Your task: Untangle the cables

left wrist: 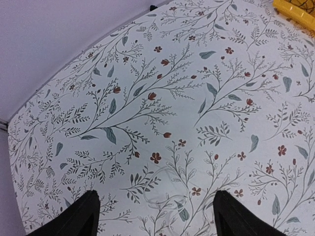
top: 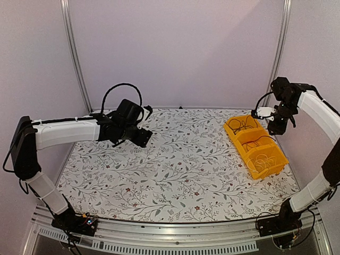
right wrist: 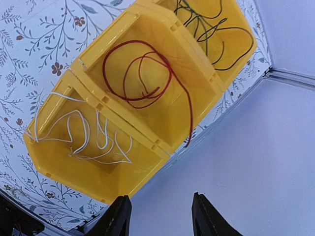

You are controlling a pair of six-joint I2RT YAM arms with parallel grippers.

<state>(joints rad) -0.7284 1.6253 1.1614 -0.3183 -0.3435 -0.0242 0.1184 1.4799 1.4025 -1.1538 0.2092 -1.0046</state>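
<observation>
The pale cable [left wrist: 170, 202] is lying in open, rounded loops [left wrist: 146, 189]. The cable will therefore stay bent in springy curves when I pick it up and carry it.
Three cables lie in the yellow bin [right wrist: 125, 46], one per compartment: a white cable [right wrist: 81, 132], a red cable [right wrist: 142, 73] with one end hanging over the rim, and a black cable [right wrist: 211, 29]. My right gripper [right wrist: 160, 196] is open and empty, above the bin's outer edge; in the top view it [top: 277, 125] hovers by the bin [top: 281, 162]. A faint thin pale cable loop [left wrist: 165, 194] lies on the tablecloth between the fingers of my left gripper [left wrist: 155, 206], which is open, empty and above the cloth. In the top view the left gripper [top: 142, 137] is over the left-centre of the table.
The table has a floral cloth [top: 175, 170]. Pale walls close in the back and both sides, with metal posts [top: 74, 53] at the corners. The bin's corner [left wrist: 295, 10] shows at the top right of the left wrist view.
</observation>
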